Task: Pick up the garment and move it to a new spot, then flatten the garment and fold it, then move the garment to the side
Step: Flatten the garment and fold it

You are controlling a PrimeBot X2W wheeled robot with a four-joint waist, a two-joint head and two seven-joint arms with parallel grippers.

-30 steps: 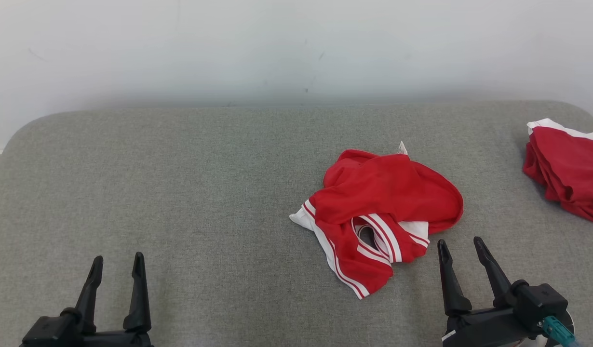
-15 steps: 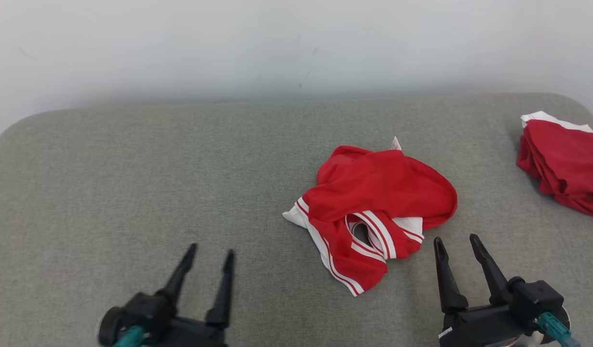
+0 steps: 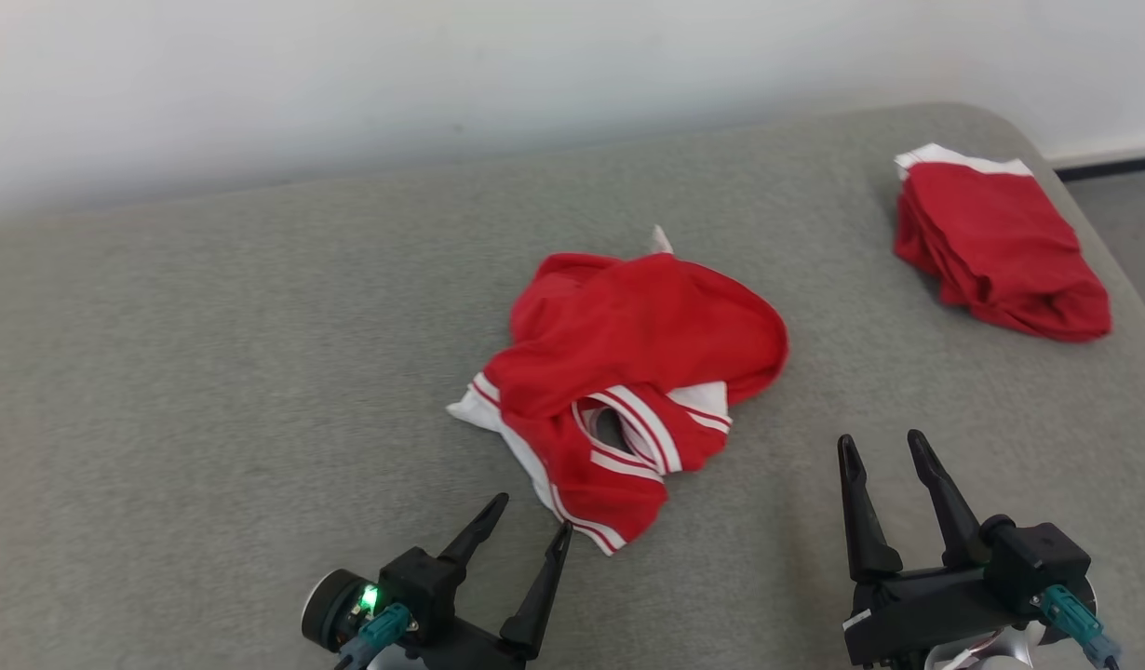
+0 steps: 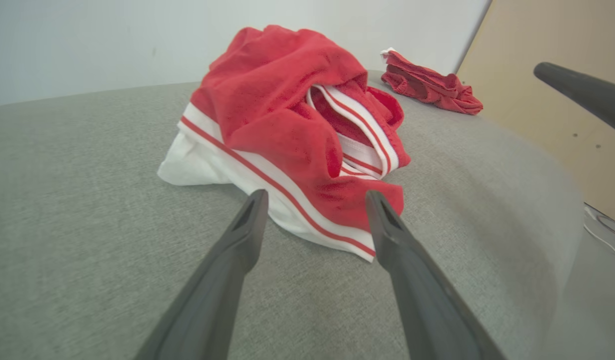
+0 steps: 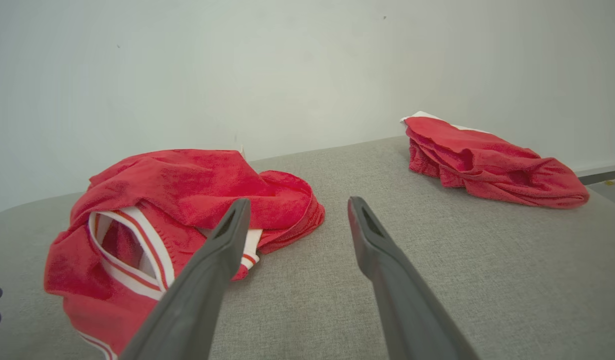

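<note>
My gripper will draw the garment [image 3: 636, 357] out into a long piece, with its far end trailing, when it pulls the garment's edge, because loose folds [image 3: 597, 385] are bunched over the striped opening.
A crumpled red garment [image 3: 628, 363] with white stripes and white trim lies in a heap near the middle of the grey padded table [image 3: 209, 372]. It also appears in the left wrist view [image 4: 282, 125] and the right wrist view [image 5: 177, 200]. My left gripper [image 3: 533, 516] is open, low over the table, its fingertips just short of the garment's near corner [image 4: 312, 197]. My right gripper [image 3: 880, 442] is open too, to the right of the heap and apart from it [image 5: 297, 205]. Neither holds anything.
A second red garment [image 3: 996, 247], loosely folded with a white edge, lies at the table's far right corner [image 5: 487, 160]. A pale wall [image 3: 442, 74] stands behind the table. Bare grey surface stretches to the left of the heap. A tan panel [image 4: 562, 75] shows beyond the table.
The left gripper has moved right and forward toward the garment's near corner. The head camera has turned, shifting the whole scene left and slightly up. The right gripper stays in place, open.
</note>
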